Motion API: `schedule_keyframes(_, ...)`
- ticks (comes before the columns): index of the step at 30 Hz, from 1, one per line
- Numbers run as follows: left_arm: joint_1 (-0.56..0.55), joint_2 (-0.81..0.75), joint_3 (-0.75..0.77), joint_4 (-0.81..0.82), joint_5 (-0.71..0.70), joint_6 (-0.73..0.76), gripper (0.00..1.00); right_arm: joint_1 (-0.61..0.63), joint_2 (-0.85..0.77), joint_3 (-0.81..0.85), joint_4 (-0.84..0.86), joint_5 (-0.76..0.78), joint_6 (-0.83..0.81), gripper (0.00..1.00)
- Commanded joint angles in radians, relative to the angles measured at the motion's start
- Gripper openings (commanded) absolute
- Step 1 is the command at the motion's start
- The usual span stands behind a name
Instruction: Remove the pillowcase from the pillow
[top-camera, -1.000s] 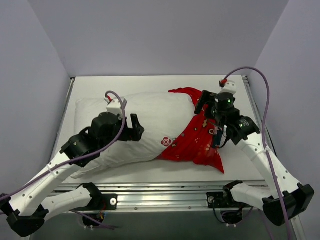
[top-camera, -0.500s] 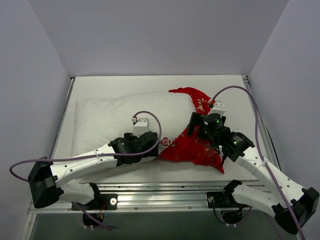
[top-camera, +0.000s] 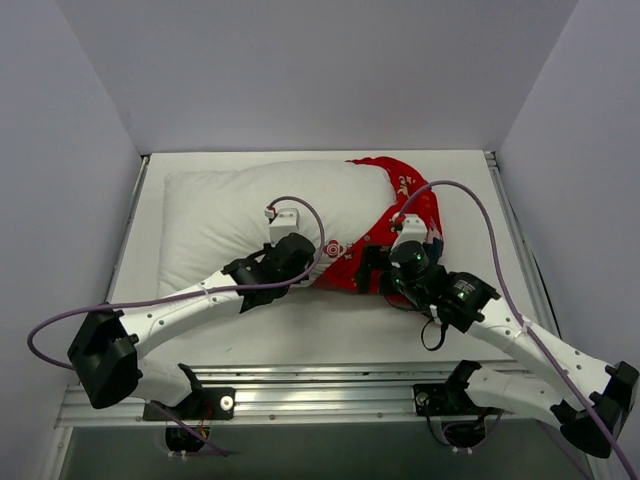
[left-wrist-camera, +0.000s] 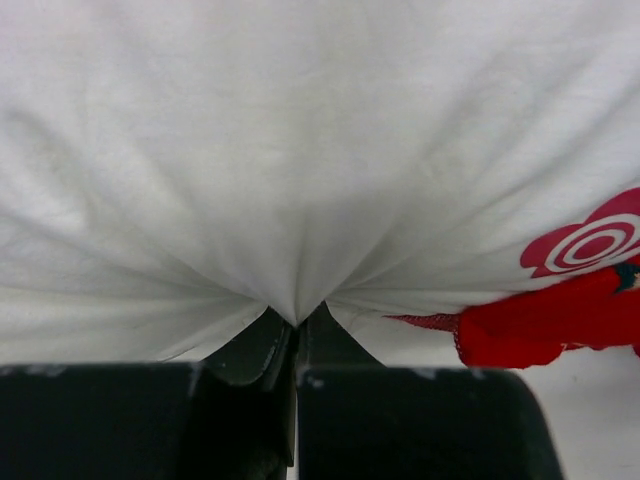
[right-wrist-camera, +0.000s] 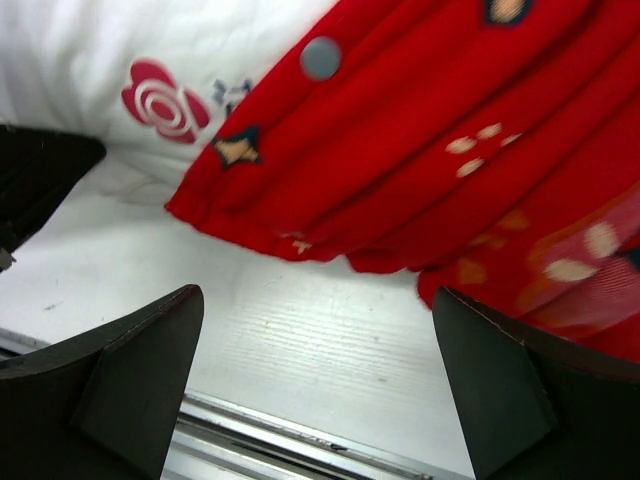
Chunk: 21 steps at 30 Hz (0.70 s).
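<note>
I should grip the pillowcase (top-camera: 352, 270) with my right gripper and pull it away, because the red pillowcase is wrapped around the pillow's end (top-camera: 393, 190) and my left gripper is pinching only the pillow.
The white pillow (top-camera: 235, 215) lies across the table, its red flower logo (top-camera: 333, 249) near the front edge. The red printed pillowcase (top-camera: 400, 215) is bunched over the pillow's right end. My left gripper (top-camera: 303, 270) is at the pillow's front edge, just left of the logo. In the left wrist view it (left-wrist-camera: 297, 322) is shut on a pinched fold of the pillow (left-wrist-camera: 300, 150). My right gripper (top-camera: 375, 278) is open and low over bare table, in front of the pillowcase's near hem (right-wrist-camera: 300, 235). Nothing is between its fingers (right-wrist-camera: 150, 350).
A metal rail (top-camera: 320, 385) runs along the table's front edge, close below the right gripper (right-wrist-camera: 315, 310). Grey walls enclose the table on the left, back and right. Purple cables loop off both wrists.
The left gripper has shut on pillow fabric beside the logo. The pillow has shifted toward the back. The right gripper dropped forward and left to the pillowcase's near hem, staying open.
</note>
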Motion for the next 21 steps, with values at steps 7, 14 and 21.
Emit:
schedule_keyframes(7,0.004,-0.010,0.126,0.092,-0.004,0.076,0.02,0.042,0.134,-0.090,0.188,0.021,0.119,0.89)
schedule_keyframes(14,0.003,-0.012,0.132,0.082,-0.004,0.073,0.02,0.049,0.281,-0.083,0.340,0.050,0.170,0.88)
schedule_keyframes(21,0.003,-0.029,0.132,0.071,-0.009,0.070,0.02,0.047,0.394,-0.050,0.396,0.084,0.178,0.77)
